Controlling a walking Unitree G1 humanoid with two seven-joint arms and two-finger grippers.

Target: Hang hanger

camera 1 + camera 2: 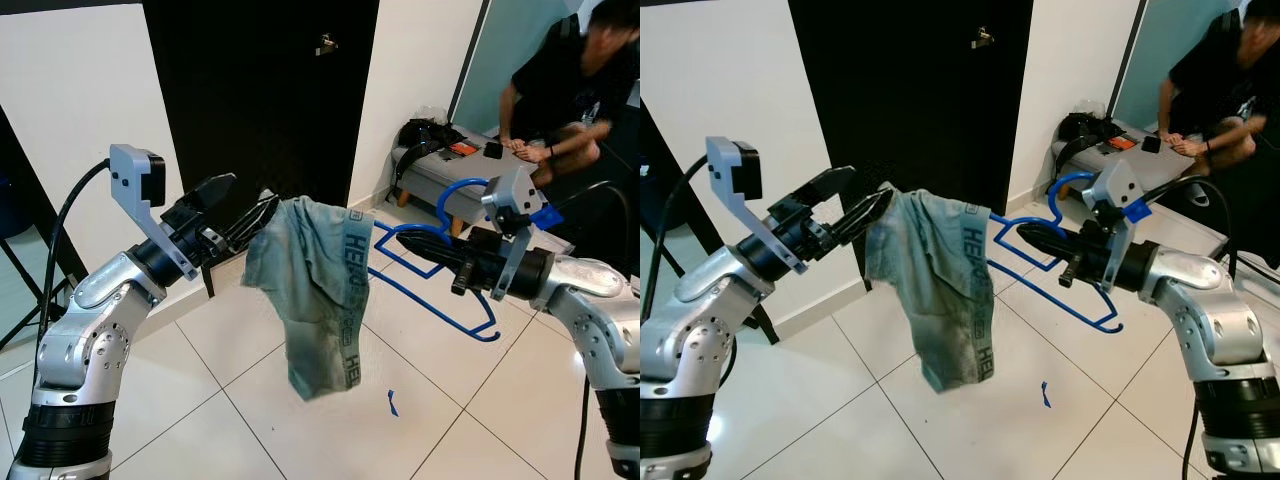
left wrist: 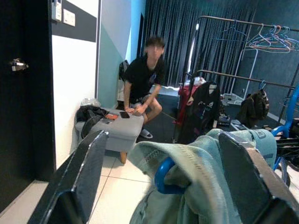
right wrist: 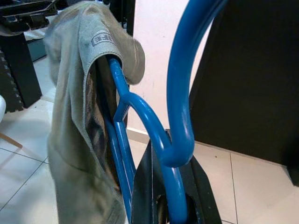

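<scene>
I expect the briefs (image 1: 312, 275) to pull out but stay looped on the hanger's arm when I pull their upper edge, because the lettered waistband (image 1: 356, 270) hangs around that arm.
A blue plastic hanger (image 3: 177, 93) is held out in front of me at chest height, and my right gripper (image 1: 408, 241) is shut on its neck just below the hook. A pale green pair of briefs (image 1: 315, 290) is draped over the hanger's left end and hangs down loosely. My left gripper (image 1: 238, 205) is at the cloth's left edge with its fingers open. In the left wrist view the cloth (image 2: 205, 172) and the hanger's blue tip lie between those spread fingers (image 2: 79, 177), apart from the left-hand one.
A black door (image 1: 260, 90) stands right behind the garment. A person (image 1: 570, 90) sits at the back right beside a low grey bench (image 1: 440, 170) with a bag on it. A small blue scrap (image 1: 392, 402) lies on the white tiles. A clothes rail (image 2: 261, 39) holds several hangers.
</scene>
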